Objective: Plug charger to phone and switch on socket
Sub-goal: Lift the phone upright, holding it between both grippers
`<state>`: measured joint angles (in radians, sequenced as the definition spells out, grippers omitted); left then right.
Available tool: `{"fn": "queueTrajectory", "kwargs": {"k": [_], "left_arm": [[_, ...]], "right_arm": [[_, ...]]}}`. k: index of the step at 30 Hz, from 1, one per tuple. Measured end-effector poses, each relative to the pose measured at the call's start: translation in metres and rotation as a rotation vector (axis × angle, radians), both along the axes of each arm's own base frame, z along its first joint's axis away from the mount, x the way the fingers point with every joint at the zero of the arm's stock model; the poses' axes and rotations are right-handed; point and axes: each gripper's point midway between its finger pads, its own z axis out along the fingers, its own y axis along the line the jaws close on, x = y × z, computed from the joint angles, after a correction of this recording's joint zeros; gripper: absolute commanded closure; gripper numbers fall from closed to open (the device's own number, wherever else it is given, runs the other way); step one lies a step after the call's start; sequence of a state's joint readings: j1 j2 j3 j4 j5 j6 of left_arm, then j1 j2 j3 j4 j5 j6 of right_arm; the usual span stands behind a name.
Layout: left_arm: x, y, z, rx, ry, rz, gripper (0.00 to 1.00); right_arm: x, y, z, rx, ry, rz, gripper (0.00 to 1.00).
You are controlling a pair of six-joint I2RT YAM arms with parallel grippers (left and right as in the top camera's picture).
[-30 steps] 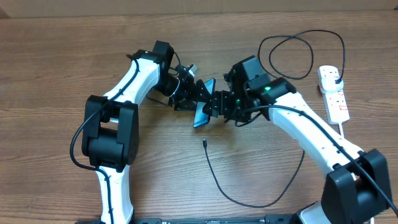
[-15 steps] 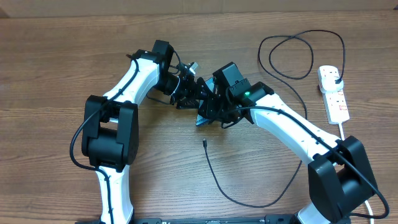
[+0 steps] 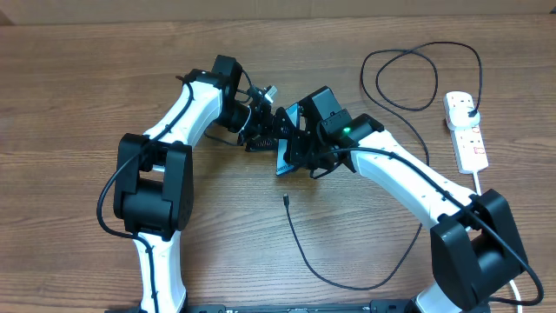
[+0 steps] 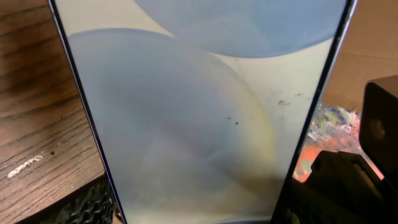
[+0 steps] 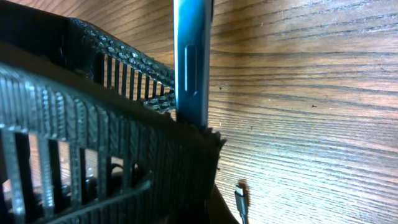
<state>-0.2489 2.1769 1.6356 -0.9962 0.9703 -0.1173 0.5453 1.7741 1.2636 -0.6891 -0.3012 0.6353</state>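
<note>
The phone is in my right gripper and the connector loose on the wood (image 3: 286,200), so my left gripper should take the phone (image 3: 284,160) first, and then my right gripper should get the connector.
The phone (image 3: 283,160) is held up on edge over the table's middle, between both grippers. Its pale screen (image 4: 199,118) fills the left wrist view. My left gripper (image 3: 268,130) straddles its width; a ribbed pad (image 4: 93,205) stands a sliver off one edge, so it is open. My right gripper (image 3: 295,148) is shut on the phone, whose thin edge (image 5: 191,62) rises from between its ribbed fingers (image 5: 93,124). The charger's connector tip (image 3: 286,199) lies loose on the wood just below and also shows in the right wrist view (image 5: 240,194). Its plug (image 3: 469,108) sits in the white socket (image 3: 469,139) at far right.
The black cable (image 3: 347,283) curves along the near side of the table, passes under my right arm and loops (image 3: 408,78) at the back beside the socket. A thick white cord (image 3: 483,184) runs from the socket towards the near right edge.
My right gripper has moved left onto the phone and shut on it. The left gripper has opened a little wider around the phone. The cable tip has not moved.
</note>
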Motion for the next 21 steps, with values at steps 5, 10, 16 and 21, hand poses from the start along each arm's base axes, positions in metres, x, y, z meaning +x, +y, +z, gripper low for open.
{"fn": "queueTrajectory", "kwargs": {"k": [5,10,16,21], "left_arm": [[0.015,-0.003,0.032,-0.24,-0.076,-0.001,0.11],[0.021,-0.006,0.075,-0.506,-0.121,-0.016,0.12],[0.017,-0.006,0.1,-0.603,-0.15,-0.039,0.2],[0.014,-0.005,0.128,-0.613,-0.241,-0.063,0.18]], "right_arm": [[0.009,-0.007,0.027,0.079,-0.056,0.03,0.96],[0.003,0.007,0.064,0.276,-0.07,0.125,0.96],[0.004,0.009,0.088,0.444,-0.074,0.193,0.96],[0.018,0.01,0.102,0.494,-0.166,0.222,0.96]]}}
